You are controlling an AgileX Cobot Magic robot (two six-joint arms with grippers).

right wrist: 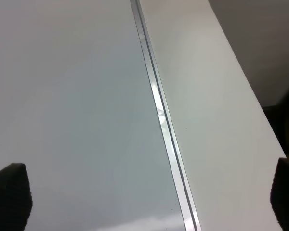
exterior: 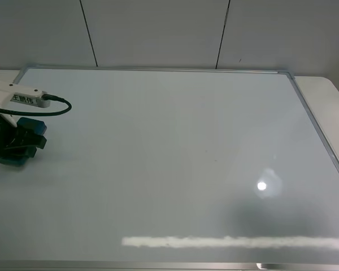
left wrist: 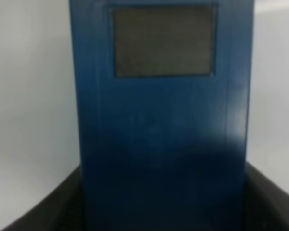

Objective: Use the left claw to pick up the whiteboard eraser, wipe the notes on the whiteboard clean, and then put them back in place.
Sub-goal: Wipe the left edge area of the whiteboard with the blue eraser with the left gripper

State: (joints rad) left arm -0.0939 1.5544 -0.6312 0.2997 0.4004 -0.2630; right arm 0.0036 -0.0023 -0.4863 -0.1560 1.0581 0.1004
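My left gripper is holding the whiteboard eraser [exterior: 34, 125] level over an open patch [exterior: 40, 156], and the whiteboard is clean. My left gripper keeps lowering the eraser until it lies flat, then lets go.
The whiteboard [exterior: 175, 147] fills most of the exterior high view, glossy white inside a thin silver frame. At its far left edge the left claw [exterior: 21, 141] is shut on the whiteboard eraser [exterior: 12, 161], which rests low against the board. The left wrist view is filled by the eraser [left wrist: 164, 120], teal-blue with a darker square patch, and black fingers [left wrist: 38, 211] show at its sides. No notes show on the board. My right gripper [right wrist: 147, 195] hangs open over the board's right frame [right wrist: 159, 110], nothing between its fingertips.
A white glare streak [exterior: 231, 243] runs along the board's near edge, with a round light spot [exterior: 262, 185] above it. A white tabletop [exterior: 327, 107] borders the board on the right. A panelled wall [exterior: 158, 28] stands behind.
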